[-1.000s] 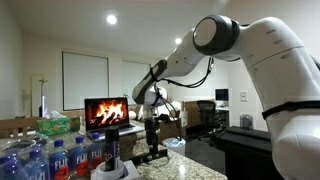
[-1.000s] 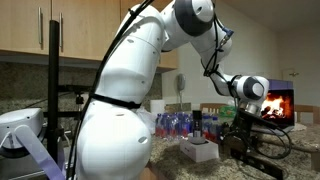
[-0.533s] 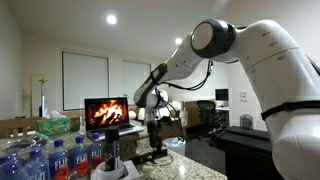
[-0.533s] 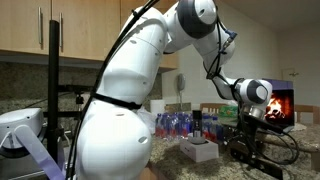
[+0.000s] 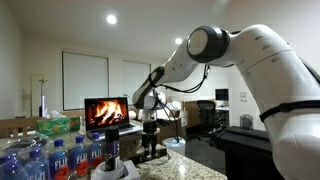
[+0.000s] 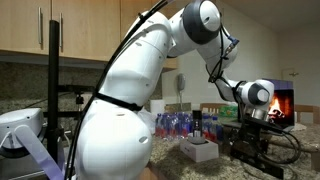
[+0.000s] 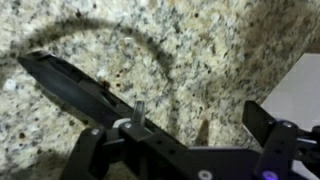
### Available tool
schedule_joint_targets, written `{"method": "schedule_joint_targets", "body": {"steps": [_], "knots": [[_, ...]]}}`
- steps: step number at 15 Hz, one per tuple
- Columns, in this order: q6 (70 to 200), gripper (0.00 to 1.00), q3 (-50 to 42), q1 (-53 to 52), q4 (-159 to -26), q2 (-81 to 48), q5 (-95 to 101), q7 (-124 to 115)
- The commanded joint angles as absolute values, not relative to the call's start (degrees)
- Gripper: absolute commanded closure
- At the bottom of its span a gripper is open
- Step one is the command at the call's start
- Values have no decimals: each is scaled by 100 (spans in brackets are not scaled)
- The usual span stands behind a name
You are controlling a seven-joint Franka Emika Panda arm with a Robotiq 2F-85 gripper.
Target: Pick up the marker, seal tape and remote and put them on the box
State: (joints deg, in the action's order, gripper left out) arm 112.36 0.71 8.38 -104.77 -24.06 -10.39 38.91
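I should lift clear, turn square to the spirit level [image 7: 66, 79] and put my open gripper's fingers on both sides of it, because the spirit level slants under one finger, outside the gripper's gap.
In the wrist view the spirit level [image 7: 70, 82] is a long, slim black bar lying slantwise on the speckled granite counter, from the upper left down toward my left finger. My gripper [image 7: 197, 113] hangs just above the counter, open, with only bare granite between its fingers; the spirit level lies to the left of the gap. A white edge at the right is the box [image 7: 303, 88]. In both exterior views the gripper [image 5: 150, 140] [image 6: 252, 140] points down at the counter beside the low white box [image 6: 200, 151]. I cannot make out the marker or the seal tape.
Several water bottles [image 5: 60, 158] [image 6: 176, 123] stand in a cluster on the counter. A green tissue box [image 5: 58, 125] sits behind them. A screen showing a fire [image 5: 106, 112] [image 6: 283, 104] stands at the back. A white device [image 6: 20, 130] is in the near foreground.
The arm's elbow has swung a little sideways and the gripper has shifted slightly over the counter. The jaws have stayed open and nothing has been taken hold of.
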Motion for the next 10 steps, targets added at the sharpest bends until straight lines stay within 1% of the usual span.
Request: {"method": "schedule_joint_targets", "body": {"steps": [1,8,10], "knots": [[11917,0,118,882,-10563,-2222,-1498,3354],[14098,0,80,626,-10871,-2252,-1459,1814],[14401,0,-65,473,-10906,-2321,-1089,1230]]}}
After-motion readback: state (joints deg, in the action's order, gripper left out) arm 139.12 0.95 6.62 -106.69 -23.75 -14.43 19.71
